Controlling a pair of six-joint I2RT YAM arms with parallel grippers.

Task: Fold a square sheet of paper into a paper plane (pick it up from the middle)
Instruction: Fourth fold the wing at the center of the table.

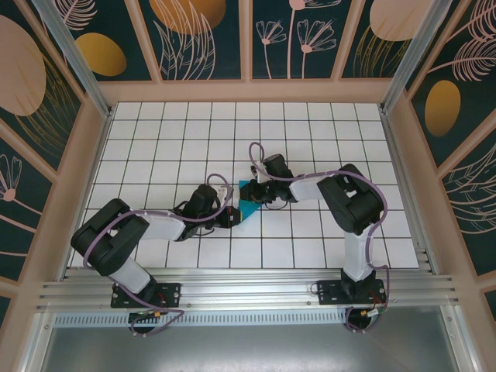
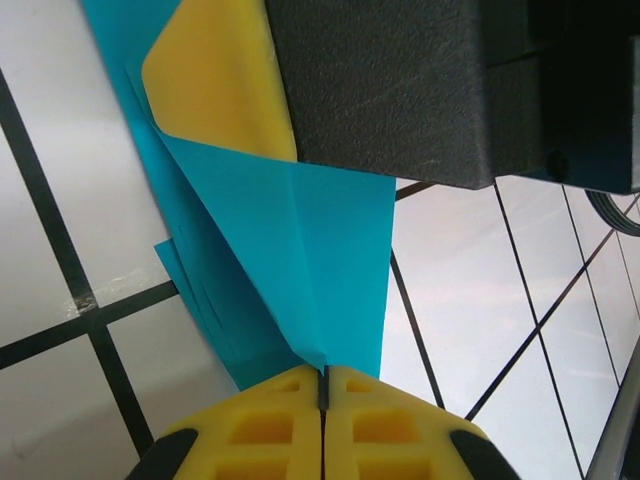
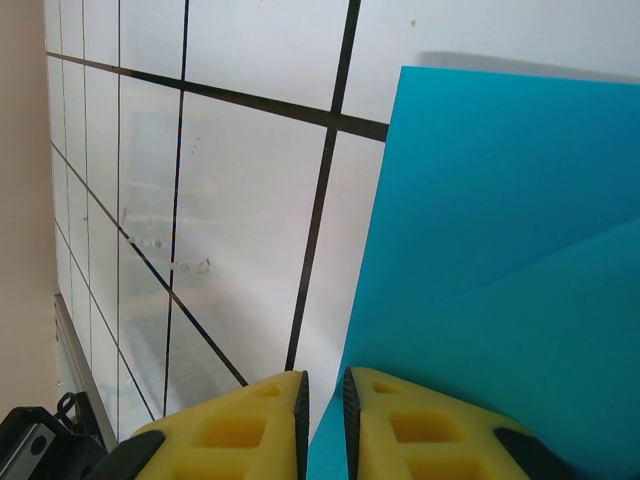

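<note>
My left gripper is pinching the flap's corner, where the flap's edge (image 2: 236, 238) slants away from the paper layers below. It should let go of the corner and press the flap flat (image 2: 325, 265).
The teal paper (image 1: 248, 203), creased into a smaller shape, lies on the grid table between both arms. In the left wrist view my left gripper (image 2: 323, 385) is shut on a pointed folded corner of the paper (image 2: 320, 260). One yellow finger (image 2: 220, 80) of the right gripper rests on the paper just beyond that corner. From above, the left gripper (image 1: 232, 214) sits at the paper's near left edge and the right gripper (image 1: 260, 192) at its far right side. My right gripper (image 3: 322, 385) has its jaws a narrow gap apart, and the flat paper (image 3: 500, 250) runs under its right finger.
White table with a black grid (image 1: 310, 132) inside a walled frame. An aluminium rail (image 1: 232, 293) runs along the near edge by the arm bases. The two grippers are almost touching over the paper.
</note>
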